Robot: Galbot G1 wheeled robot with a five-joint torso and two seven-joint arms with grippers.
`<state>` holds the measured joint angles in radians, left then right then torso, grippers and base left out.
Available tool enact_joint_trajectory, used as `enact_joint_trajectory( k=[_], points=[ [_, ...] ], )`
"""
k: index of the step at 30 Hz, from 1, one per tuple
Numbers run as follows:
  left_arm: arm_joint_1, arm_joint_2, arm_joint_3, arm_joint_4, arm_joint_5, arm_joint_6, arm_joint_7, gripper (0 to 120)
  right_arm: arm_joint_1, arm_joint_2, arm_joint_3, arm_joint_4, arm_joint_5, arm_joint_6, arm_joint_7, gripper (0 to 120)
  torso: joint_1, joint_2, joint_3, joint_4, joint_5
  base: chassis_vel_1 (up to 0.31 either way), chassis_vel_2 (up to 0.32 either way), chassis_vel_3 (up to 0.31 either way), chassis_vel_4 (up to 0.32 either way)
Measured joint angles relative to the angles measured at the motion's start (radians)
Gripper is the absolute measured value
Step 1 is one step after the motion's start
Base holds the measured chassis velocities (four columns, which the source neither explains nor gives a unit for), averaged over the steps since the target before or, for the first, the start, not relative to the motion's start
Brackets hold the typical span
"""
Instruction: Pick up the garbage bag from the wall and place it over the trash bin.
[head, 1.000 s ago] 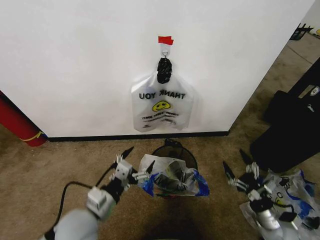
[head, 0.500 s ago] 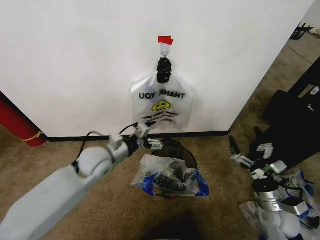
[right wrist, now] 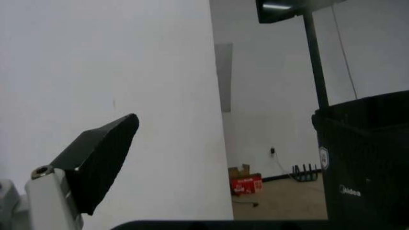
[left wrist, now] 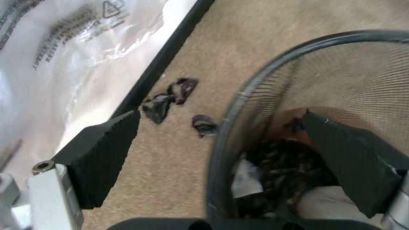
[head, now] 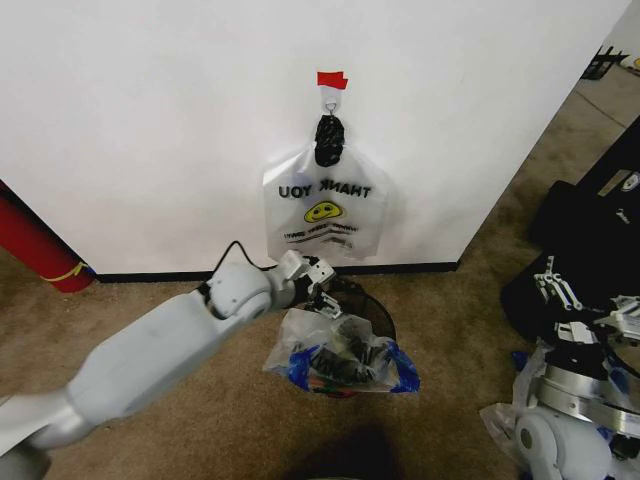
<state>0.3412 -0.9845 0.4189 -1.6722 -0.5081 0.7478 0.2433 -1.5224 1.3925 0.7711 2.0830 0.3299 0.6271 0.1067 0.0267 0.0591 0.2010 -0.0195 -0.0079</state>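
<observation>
The garbage bag (head: 338, 352) hangs over the trash bin's near side (head: 342, 384), so the bag will move along with the bin when the robot turns the bin's rim.
A thin whitish garbage bag (head: 335, 352) with blue handle tips lies crumpled over the top of the black wire-mesh trash bin (head: 368, 303). My left gripper (head: 321, 284) is open at the bin's far left rim, just above the bag. In the left wrist view the left gripper (left wrist: 219, 117) straddles the bin's rim (left wrist: 221, 158), one finger outside and one inside, with nothing held. A similar bag (head: 322, 205) with mirrored lettering and a yellow smiley hangs on the wall (head: 150, 120) from a hook (head: 330, 103) under red tape (head: 331, 79). My right gripper (head: 560, 287) is open at the far right, raised, away from the bin.
A large black case (head: 590, 235) stands right of the bin, behind my right arm. Clear bags with blue print (head: 497, 420) lie on the carpet at lower right. A red cylinder (head: 35, 250) leans at the left. Dark scraps (left wrist: 169, 98) lie by the black baseboard (head: 200, 273).
My left arm swung forward from near me to the bin's far rim. My right arm pulled back to the right and its gripper turned upward. Both bags stayed in place.
</observation>
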Motion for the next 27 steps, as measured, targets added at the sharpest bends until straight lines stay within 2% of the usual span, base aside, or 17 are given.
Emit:
enact_joint_trajectory(
  k=[4, 9, 15, 17, 20, 22, 26, 27],
  points=[
    [-0.033, -0.03, 0.007, 0.057, 0.071, -0.001, 0.102, 100, -0.019, 0.002, 0.003, -0.012, -0.022, -0.001, 0.003, 100, 0.0, 0.0, 0.0, 0.0002, 0.0001, 0.0, 0.0, 0.0, 0.0],
    [-0.054, -0.037, 0.041, 0.092, 0.158, -0.004, 0.184, 100, -0.007, 0.007, -0.007, -0.029, -0.033, -0.004, 0.003, 100, 0.0, 0.0, 0.0, 0.0005, 0.0, 0.0, 0.0, 0.0, 0.0],
    [-0.072, -0.072, 0.07, 0.155, 0.195, -0.007, 0.193, 92, 0.01, 0.019, -0.017, -0.052, -0.036, -0.001, 0.0, 100, 0.0, 0.0, 0.0, 0.0004, 0.0, 0.0, 0.0, 0.0, 0.0],
    [-0.085, -0.101, 0.072, 0.205, 0.198, -0.008, 0.189, 82, 0.006, 0.025, -0.019, -0.068, -0.036, 0.009, -0.004, 100, 0.0, 0.0, 0.0, 0.0, 0.0, 0.0, 0.0, 0.0, 0.0],
    [-0.096, -0.113, 0.074, 0.243, 0.218, -0.013, 0.205, 75, 0.002, 0.025, -0.019, -0.076, -0.036, 0.017, -0.008, 100, 0.0, 0.0, 0.0, 0.0, 0.0001, 0.0, 0.0, 0.0, 0.0],
    [-0.102, -0.124, 0.075, 0.281, 0.234, -0.02, 0.221, 66, 0.001, 0.023, -0.019, -0.078, -0.036, 0.023, -0.009, 100, 0.0, 0.0, 0.0, 0.0001, 0.0, 0.0, 0.0, 0.0, 0.0],
    [-0.095, -0.123, 0.075, 0.305, 0.251, -0.026, 0.244, 49, 0.015, 0.024, -0.022, -0.073, -0.036, 0.025, 0.014, 100, 0.0, 0.0, 0.0, 0.0003, 0.0, 0.0, 0.0, 0.0, 0.0],
    [-0.095, -0.123, 0.075, 0.305, 0.251, -0.026, 0.244, 49, 0.015, 0.024, -0.022, -0.073, -0.036, 0.025, 0.014, 100, 0.0, 0.0, 0.0, 0.0003, 0.0, 0.0, 0.0, 0.0, 0.0]
  ],
)
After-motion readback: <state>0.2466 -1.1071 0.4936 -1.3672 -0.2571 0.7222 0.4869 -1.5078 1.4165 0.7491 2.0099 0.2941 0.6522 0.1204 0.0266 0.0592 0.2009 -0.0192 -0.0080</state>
